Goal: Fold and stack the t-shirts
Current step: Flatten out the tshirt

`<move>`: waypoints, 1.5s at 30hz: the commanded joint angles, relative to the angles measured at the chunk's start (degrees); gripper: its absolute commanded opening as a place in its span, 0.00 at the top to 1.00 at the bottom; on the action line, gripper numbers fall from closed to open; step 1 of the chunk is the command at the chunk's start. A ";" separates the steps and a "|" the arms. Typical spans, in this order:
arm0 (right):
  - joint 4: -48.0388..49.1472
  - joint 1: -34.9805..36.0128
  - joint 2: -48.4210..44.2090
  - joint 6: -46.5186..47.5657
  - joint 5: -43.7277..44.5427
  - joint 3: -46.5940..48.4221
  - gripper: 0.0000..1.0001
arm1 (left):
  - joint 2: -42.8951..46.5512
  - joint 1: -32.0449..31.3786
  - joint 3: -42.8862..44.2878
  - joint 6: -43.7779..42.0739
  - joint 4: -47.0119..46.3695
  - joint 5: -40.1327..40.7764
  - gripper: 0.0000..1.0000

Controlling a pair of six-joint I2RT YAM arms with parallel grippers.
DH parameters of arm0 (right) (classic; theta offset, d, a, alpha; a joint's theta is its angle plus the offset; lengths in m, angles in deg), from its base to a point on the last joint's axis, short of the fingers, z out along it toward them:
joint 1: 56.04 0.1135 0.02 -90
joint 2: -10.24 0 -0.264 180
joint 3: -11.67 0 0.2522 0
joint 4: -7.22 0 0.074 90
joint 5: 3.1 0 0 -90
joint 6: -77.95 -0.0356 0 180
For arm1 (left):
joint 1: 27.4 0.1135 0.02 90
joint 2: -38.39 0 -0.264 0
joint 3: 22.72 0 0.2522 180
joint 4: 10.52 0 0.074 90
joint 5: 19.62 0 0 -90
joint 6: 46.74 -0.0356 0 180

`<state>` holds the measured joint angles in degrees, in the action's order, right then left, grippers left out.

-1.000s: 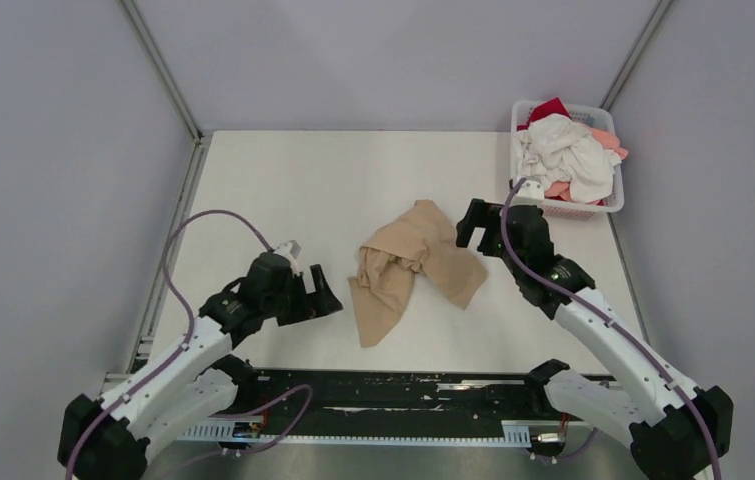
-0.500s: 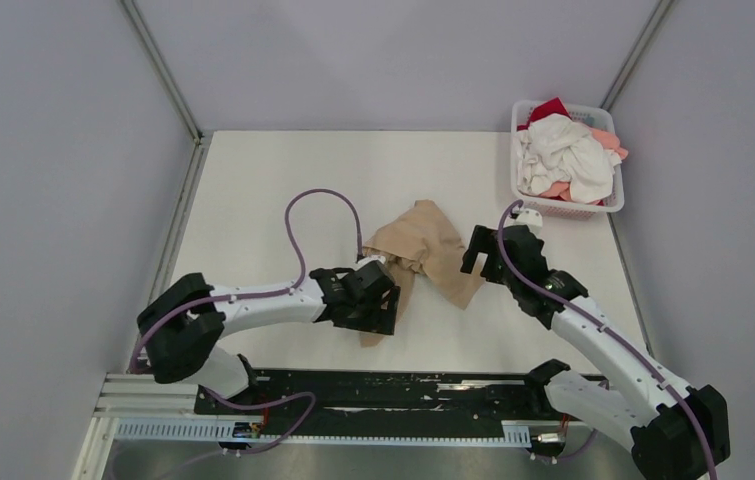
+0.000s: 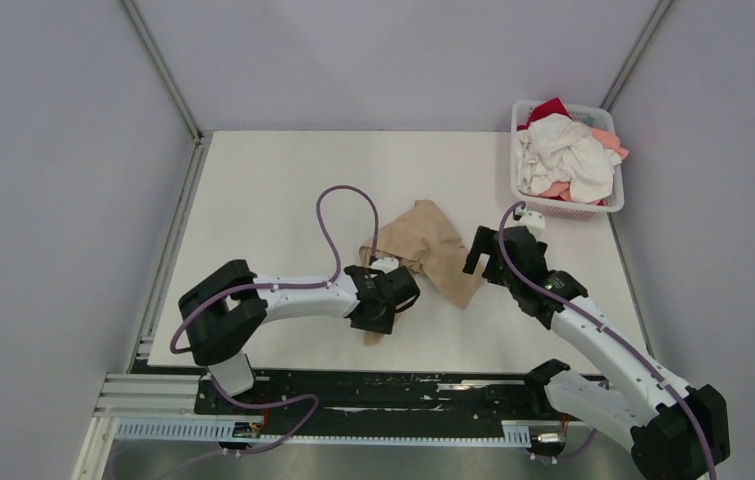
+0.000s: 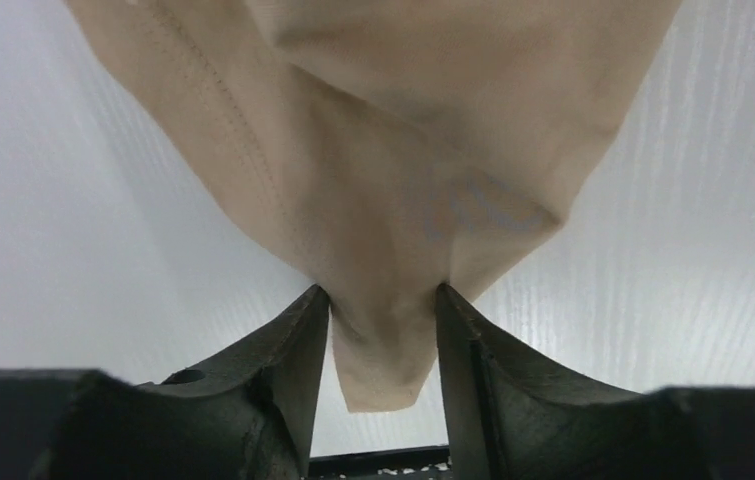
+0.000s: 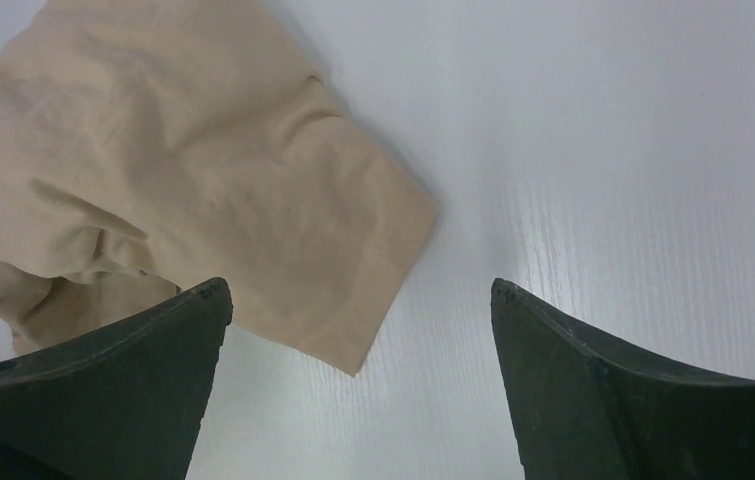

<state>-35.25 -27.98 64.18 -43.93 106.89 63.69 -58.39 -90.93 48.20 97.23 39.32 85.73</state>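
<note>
The robot's right gripper should take the hemmed corner [image 3: 465,303] before the robot spreads the tan t-shirt, because the t-shirt lies crumpled with only its bunched corner [image 3: 373,338] in the left gripper.
The tan t-shirt [image 3: 431,240] lies crumpled on the white table [image 3: 273,200], near its front middle. My left gripper [image 3: 390,300] sits at the shirt's near lower corner. In the left wrist view both fingers press against a narrow bunched corner of the tan t-shirt [image 4: 403,150], and the left gripper [image 4: 383,295] is closing on it. My right gripper [image 3: 478,245] hovers open just right of the shirt. In the right wrist view a hemmed corner of the tan t-shirt [image 5: 183,170] lies near the left finger, with nothing between the fingers of the right gripper [image 5: 361,290].
A white lattice basket [image 3: 613,205] stands at the table's back right corner, holding a white t-shirt [image 3: 563,155], a red one [image 3: 551,108] and a coral-pink one [image 3: 608,140]. Grey walls enclose the table; a black rail runs along the front edge.
My left arm swung right from the table's left side onto the shirt's near corner and its jaws narrowed onto the cloth. The right gripper shifted slightly, staying open.
</note>
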 commanded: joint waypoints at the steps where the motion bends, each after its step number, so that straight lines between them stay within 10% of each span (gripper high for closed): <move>1: 0.14 -0.17 -1.47 -0.82 1.90 -0.67 0.00 | -6.76 -0.94 0.20 3.98 5.05 1.22 0.54; 8: -2.91 -0.11 -2.01 0.64 -4.62 -0.89 0.01 | -2.73 -0.13 -1.48 9.04 10.63 9.77 1.00; 13: -5.06 1.89 0.88 0.76 -16.77 -2.66 0.06 | 8.24 6.34 -6.16 9.16 11.06 15.05 1.00; 23: -5.46 15.92 18.84 -3.95 -10.05 4.73 0.20 | 24.73 12.50 -14.12 5.57 6.10 17.38 1.00; 34: -5.57 26.17 25.00 -10.38 -6.02 7.28 0.24 | 28.01 12.68 -17.88 4.32 0.81 13.85 1.00; 45: -6.28 26.13 34.91 -15.97 -3.42 8.57 0.51 | 28.35 13.16 -18.68 6.28 1.39 16.36 1.00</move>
<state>-40.47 -1.89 96.98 -54.80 101.31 71.93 -31.72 -78.34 29.95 101.71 41.68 99.00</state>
